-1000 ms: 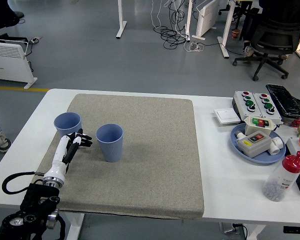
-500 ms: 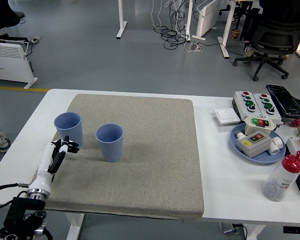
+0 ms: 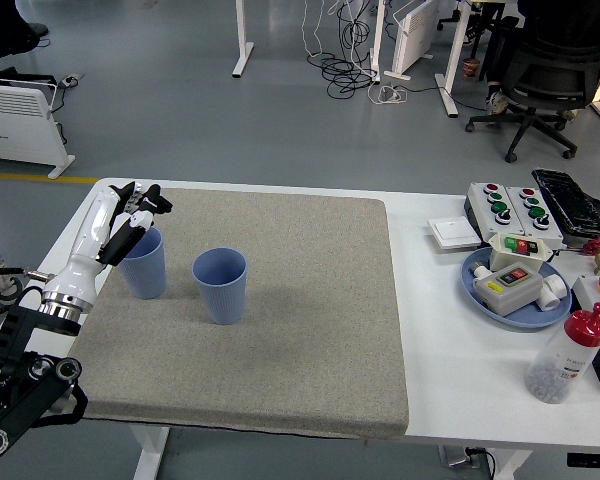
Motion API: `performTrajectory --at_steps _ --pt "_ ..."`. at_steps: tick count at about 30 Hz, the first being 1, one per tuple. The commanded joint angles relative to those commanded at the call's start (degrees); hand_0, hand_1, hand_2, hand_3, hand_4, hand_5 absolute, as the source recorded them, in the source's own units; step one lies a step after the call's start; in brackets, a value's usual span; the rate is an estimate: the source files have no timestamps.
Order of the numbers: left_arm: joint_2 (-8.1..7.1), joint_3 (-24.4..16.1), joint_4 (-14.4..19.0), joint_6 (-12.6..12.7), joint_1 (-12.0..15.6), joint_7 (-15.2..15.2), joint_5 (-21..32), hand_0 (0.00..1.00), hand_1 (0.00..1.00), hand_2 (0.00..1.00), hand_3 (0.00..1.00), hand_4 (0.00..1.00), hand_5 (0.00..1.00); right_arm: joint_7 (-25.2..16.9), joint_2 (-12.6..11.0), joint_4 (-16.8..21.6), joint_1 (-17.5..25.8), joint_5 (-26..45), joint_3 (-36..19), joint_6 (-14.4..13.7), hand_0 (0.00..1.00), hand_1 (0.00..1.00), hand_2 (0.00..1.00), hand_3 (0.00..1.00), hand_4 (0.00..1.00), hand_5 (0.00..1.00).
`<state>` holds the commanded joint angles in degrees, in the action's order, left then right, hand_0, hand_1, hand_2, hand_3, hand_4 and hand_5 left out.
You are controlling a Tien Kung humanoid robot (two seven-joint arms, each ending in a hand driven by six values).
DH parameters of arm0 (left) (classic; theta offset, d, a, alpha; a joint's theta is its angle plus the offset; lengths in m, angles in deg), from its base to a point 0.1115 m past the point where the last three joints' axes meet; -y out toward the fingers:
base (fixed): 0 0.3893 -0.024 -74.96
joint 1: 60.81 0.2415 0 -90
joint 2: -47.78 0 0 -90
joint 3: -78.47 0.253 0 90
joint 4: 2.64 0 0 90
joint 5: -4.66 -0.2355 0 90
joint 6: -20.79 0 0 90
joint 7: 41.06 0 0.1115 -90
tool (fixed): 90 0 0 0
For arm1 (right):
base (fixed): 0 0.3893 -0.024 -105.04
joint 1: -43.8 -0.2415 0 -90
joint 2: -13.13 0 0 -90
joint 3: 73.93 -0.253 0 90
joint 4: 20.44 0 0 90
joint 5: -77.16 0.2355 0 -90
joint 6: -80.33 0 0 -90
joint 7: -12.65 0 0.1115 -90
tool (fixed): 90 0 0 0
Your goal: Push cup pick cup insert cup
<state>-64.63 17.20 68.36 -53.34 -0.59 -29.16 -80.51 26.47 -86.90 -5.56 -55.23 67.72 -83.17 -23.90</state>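
Both cups taper toward the cup's base (image 3: 224,313), so I expect the second cup (image 3: 220,286) to sink deep into the other cup, leaving its top part showing, when I insert it.
Two blue cups stand upright on the grey mat (image 3: 300,330). One cup (image 3: 146,268) is at the mat's left side, the other cup (image 3: 220,285) a little to its right, with a gap between them. My left hand (image 3: 135,205) hovers over the rim of the left cup, its fingers mostly closed and holding nothing. It partly hides that cup's opening. The left arm (image 3: 75,275) rises from the lower left corner. The right arm is out of view.
At the table's right are a blue bowl (image 3: 480,290) with button boxes in it, a control box with red and green buttons (image 3: 510,205), a white switch plate (image 3: 452,233) and a red-capped bottle (image 3: 565,355). Office chair and desks stand beyond the table.
My left hand has risen from the mat beside the left cup and moved farther back, ending above that cup's rim. Both cups stand where they were.
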Motion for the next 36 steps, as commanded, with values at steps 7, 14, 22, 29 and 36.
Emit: performTrajectory --at_steps 7,14,22,29,36 --pt "-0.82 4.3 -3.58 -16.93 -9.42 -13.89 -16.87 0.998 0.963 0.996 0.948 0.939 0.828 0.01 -0.05 0.03 -0.08 0.19 0.08 -0.06 0.69 0.619 0.631 0.544 0.092 0.483" --pt "0.39 10.66 -8.92 -32.26 -15.73 -17.62 -25.55 0.997 0.975 0.998 0.998 0.955 0.761 0.18 -0.04 0.06 -0.17 -0.09 -0.17 -0.1 0.689 0.618 0.631 0.544 0.092 0.483" --pt "1.54 12.57 -11.25 -40.36 -18.14 -20.03 -26.11 0.887 0.96 0.998 0.998 0.886 0.562 0.12 0.0 0.09 -0.18 0.15 -0.12 -0.13 0.689 0.618 0.63 0.544 0.092 0.481" --pt "2.22 13.0 -12.11 -39.99 -19.03 -19.95 -28.73 0.572 0.788 0.953 0.905 0.737 0.297 0.23 0.0 0.1 -0.15 -0.16 -0.27 -0.09 0.689 0.618 0.63 0.544 0.092 0.48" --pt "2.31 13.16 -12.26 -39.21 -19.24 -19.34 -30.04 0.421 0.679 0.863 0.777 0.683 0.245 0.15 -0.01 0.09 -0.18 0.03 -0.17 -0.13 0.689 0.619 0.63 0.544 0.093 0.48"
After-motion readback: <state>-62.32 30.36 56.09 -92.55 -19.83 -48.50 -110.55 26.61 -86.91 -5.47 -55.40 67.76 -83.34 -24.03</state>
